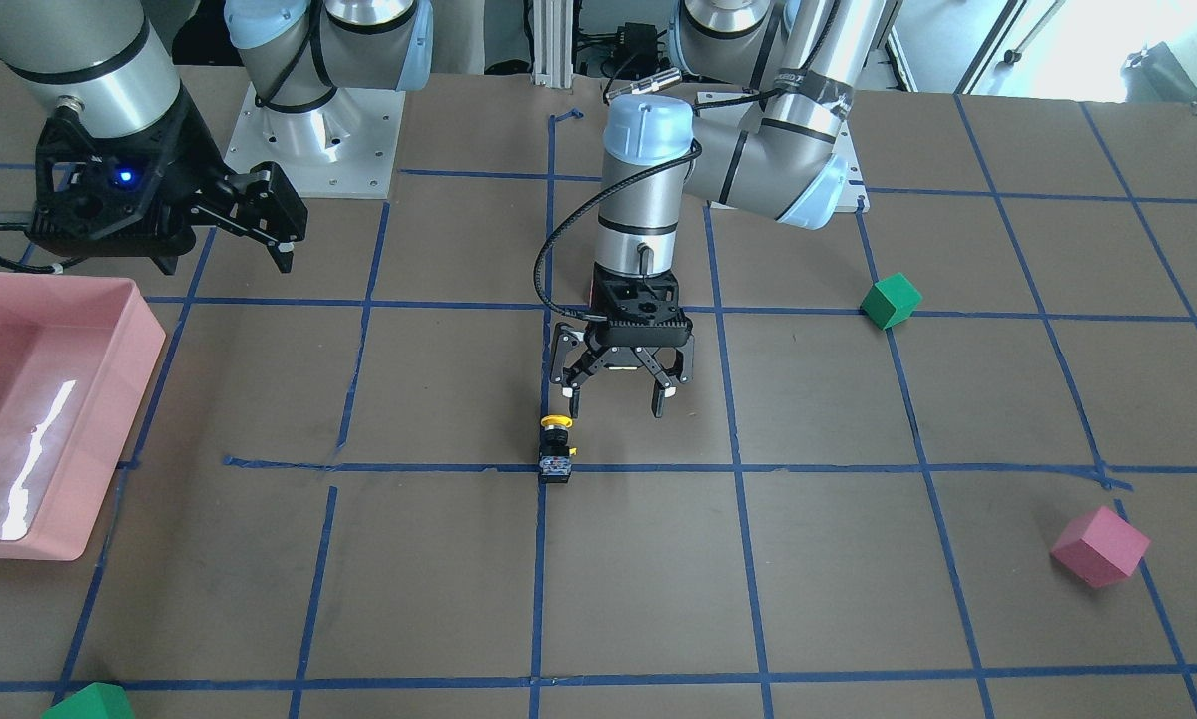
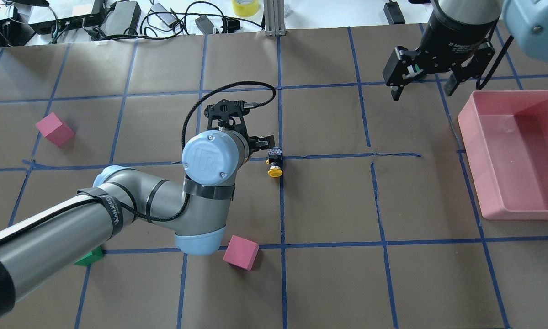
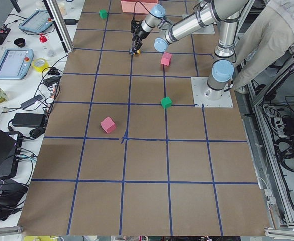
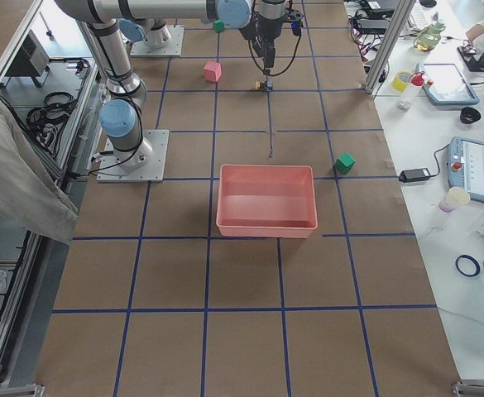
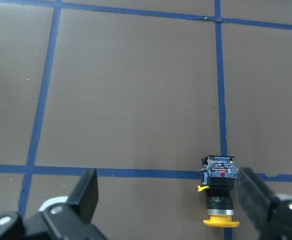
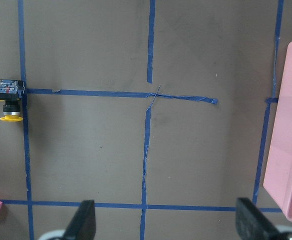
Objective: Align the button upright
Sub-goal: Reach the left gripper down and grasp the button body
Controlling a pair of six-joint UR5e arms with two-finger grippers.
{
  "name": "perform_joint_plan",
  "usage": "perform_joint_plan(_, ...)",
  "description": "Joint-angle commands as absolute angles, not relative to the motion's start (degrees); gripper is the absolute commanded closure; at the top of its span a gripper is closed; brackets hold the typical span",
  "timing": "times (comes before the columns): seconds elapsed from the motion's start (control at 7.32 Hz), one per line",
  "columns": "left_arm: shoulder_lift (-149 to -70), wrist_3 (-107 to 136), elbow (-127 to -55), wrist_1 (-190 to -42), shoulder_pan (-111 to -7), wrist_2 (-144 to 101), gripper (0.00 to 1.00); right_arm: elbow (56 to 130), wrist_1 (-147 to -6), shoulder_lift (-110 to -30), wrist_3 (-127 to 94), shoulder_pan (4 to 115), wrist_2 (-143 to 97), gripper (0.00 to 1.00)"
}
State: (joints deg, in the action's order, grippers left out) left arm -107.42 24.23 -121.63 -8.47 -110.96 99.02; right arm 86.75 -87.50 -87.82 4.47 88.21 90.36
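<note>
I expect the button to stand by itself with its yellow cap up when I turn it upright, because the silvery base block has a broad, square end.
The button lies on its side on a blue tape line, its yellow cap toward the robot and its silvery base block away. It also shows in the overhead view, the left wrist view and the right wrist view. My left gripper is open, pointing down some way above the table. In the left wrist view the button lies between the fingers, close to the right-hand finger. My right gripper is open and empty, raised near the pink tray.
A pink tray stands at the table's right side. Foam cubes lie around: a pink one near the left arm's elbow, another pink one at far left, a green one half under the arm.
</note>
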Motion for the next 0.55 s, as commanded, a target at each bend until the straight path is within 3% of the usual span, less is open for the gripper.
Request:
perform_joint_plan(0.0,-113.44,29.94,-121.90,1.88,-114.68,102.81,0.02,86.84,-86.84,-88.06,4.49,87.98,90.18,0.00)
perform_joint_plan(0.41,-120.22,36.30,-121.29,2.98,-121.46,111.80,0.06,87.10,-86.92,-89.30,3.08,90.25,90.00,0.00)
